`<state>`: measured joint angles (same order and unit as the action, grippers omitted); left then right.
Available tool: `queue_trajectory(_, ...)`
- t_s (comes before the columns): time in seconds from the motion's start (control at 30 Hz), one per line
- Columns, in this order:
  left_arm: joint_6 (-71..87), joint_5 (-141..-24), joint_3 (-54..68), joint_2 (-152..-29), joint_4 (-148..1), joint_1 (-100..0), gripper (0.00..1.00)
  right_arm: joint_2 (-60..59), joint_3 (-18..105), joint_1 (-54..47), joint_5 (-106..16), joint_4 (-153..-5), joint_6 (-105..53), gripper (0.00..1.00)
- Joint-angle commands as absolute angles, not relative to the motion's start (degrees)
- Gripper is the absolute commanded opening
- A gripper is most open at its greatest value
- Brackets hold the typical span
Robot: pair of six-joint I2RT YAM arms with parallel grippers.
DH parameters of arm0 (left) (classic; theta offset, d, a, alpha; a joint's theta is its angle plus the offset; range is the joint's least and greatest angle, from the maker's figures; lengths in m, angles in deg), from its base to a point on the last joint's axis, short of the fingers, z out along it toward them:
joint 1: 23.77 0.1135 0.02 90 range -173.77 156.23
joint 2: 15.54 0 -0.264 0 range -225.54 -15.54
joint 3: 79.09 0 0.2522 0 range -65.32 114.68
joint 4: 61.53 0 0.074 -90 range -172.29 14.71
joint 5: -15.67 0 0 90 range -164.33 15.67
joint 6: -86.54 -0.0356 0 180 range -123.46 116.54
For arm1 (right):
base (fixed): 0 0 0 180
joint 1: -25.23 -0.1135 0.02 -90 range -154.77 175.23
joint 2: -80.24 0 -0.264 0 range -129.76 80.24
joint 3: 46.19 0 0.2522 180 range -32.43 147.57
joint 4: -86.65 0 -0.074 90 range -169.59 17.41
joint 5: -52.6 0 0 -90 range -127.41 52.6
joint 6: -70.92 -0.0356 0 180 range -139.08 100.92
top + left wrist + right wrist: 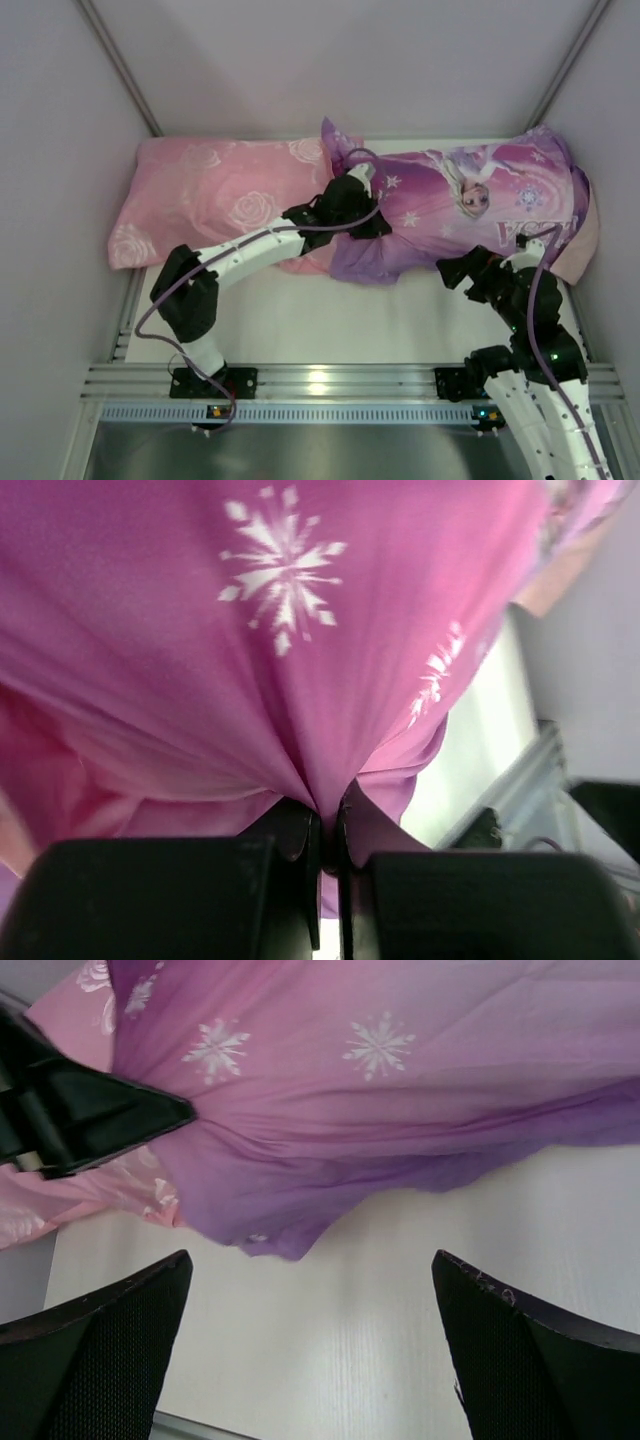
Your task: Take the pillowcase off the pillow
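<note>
The purple pillowcase lies with its printed side up over its pale side point(581, 246). My right gripper should stay open and empty while my left gripper lifts and flips the pillowcase point(408, 218).
The purple pillowcase point(450, 205), printed with a blonde girl and white snowflakes, lies along the back right of the table. My left gripper point(380, 224) is shut on a gathered fold of its left part; the left wrist view shows fabric point(280, 630) pinched between the closed jaws of the gripper point(330, 815). My right gripper point(452, 272) is open and empty, just in front of the case's front edge. In the right wrist view the gripper point(311, 1260) hovers over bare table, short of the fabric hem point(400, 1090). Pale pink fabric shows at the case's right end.
A pink rose-patterned pillow point(205, 195) lies at the back left, partly under the case's left end. White walls close in the back and sides. A metal rail point(330, 380) runs along the near edge. The left gripper's body point(90, 1115) shows in the right wrist view.
</note>
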<state>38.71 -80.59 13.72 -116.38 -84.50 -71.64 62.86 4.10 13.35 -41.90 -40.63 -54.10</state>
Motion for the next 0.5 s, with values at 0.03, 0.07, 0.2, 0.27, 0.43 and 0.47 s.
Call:
queue_trajectory(0.03, 37.24, -82.33, 15.44, -99.41, -82.67, -73.16, 0.00, 61.62, 8.34, 13.10, -39.43, -39.69, -53.80, 1.00)
queue_trajectory(0.07, 37.15, -81.89, 15.80, -95.65, -84.68, -73.77, 0.00, 61.35, 8.87, 13.02, -39.08, -39.51, -53.71, 0.99)
queue_trajectory(0.2, 36.44, -78.38, 15.71, -85.53, -89.43, -75.00, 0.00, 58.37, 12.90, 13.02, -35.41, -37.67, -52.39, 0.99)
queue_trajectory(0.27, 36.53, -78.46, 14.92, -79.39, -90.14, -75.01, 0.00, 56.61, 14.06, 13.02, -34.33, -36.88, -51.69, 1.00)
queue_trajectory(0.43, 35.65, -79.77, 19.04, -71.36, -96.02, -75.01, 0.00, 50.11, 17.22, 13.02, -34.06, -37.31, -50.02, 0.99)
queue_trajectory(0.47, 35.48, -80.91, 19.92, -70.22, -96.03, -75.01, 0.00, 48.79, 17.31, 13.02, -34.33, -38.45, -50.02, 1.00)
